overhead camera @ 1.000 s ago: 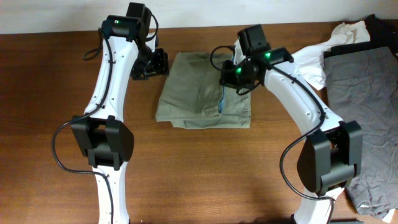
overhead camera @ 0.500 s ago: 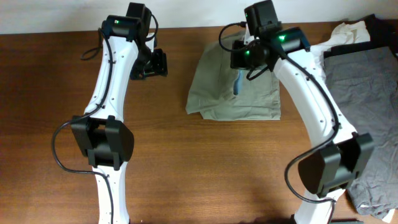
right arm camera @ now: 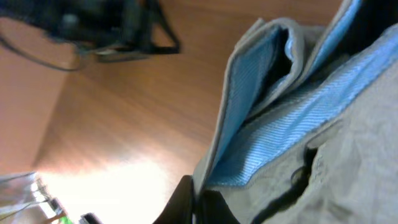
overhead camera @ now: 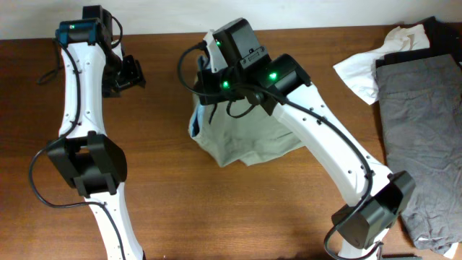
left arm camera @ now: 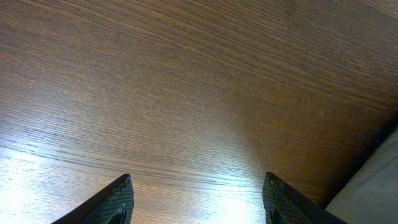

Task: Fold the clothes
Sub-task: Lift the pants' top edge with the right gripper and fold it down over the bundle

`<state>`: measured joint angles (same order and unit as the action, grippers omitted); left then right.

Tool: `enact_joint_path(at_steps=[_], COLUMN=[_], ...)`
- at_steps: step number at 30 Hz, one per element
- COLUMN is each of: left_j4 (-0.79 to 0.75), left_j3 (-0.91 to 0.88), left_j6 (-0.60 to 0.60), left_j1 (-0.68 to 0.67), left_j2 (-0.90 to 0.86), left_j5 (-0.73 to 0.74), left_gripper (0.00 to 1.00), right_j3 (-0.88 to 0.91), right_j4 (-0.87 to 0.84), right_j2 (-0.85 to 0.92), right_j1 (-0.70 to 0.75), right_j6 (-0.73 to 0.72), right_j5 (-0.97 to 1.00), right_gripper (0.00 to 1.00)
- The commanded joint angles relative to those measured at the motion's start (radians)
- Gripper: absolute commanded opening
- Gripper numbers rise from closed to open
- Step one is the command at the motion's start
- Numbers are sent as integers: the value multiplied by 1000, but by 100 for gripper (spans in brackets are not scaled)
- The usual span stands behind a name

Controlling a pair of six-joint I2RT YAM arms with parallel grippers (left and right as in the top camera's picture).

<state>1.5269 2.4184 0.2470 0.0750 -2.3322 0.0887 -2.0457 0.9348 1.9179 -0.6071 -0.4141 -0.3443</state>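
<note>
Next, I lift the waistband of the shorts (overhead camera: 234, 141) and lay it flat toward the grey garment (overhead camera: 421, 123), because the shorts are hanging bunched up from my right gripper at the waistband's edge.
The khaki-olive shorts (overhead camera: 249, 141) hang bunched from my right gripper, with their lower part resting on the table at centre. In the right wrist view my right gripper (right arm camera: 200, 202) is shut on the waistband edge, and the pale-blue lining (right arm camera: 261, 118) shows, folded open. In the overhead view the right arm (overhead camera: 249, 65) covers the top of the shorts. My left gripper (overhead camera: 128, 72) is open and empty at the far left, apart from the shorts. It hovers over bare wood in the left wrist view (left arm camera: 199, 202).
A grey garment (overhead camera: 422, 123) lies spread at the right edge, with a white one (overhead camera: 361, 68) and a black one (overhead camera: 444, 29) beside it. The wooden table (overhead camera: 180, 209) shows in front. A pale cloth edge (left arm camera: 376, 186) shows at the left wrist view's lower right.
My right gripper took hold of the shorts, lifted them and carried them left, so they now hang bunched instead of lying flat. My left arm swung away to the left.
</note>
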Motion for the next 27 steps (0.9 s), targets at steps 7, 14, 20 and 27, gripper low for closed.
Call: enact_joint_path(at_steps=[7,14,20,27], left_j4=[23,21,23,23], left_j3=[19,19,19,19], left_j6=[-16,-16,-16,-16], left_j1=[-7,-7,-7,-6], left_j2=[-7,-7,-7,-7], left_j5=[-7,-7,-7,-7], left_gripper=[66,66,66,66], right_j3=[-211,-189,-177,-183], right_j4=[60,278,307,107], right_j2=[-30,14,129,198], right_j1=[120,335,333,234], right_j6=[20,230,249,154], right_j5=[-45,-48,-68,-239], right_gripper=[4,4,4,4])
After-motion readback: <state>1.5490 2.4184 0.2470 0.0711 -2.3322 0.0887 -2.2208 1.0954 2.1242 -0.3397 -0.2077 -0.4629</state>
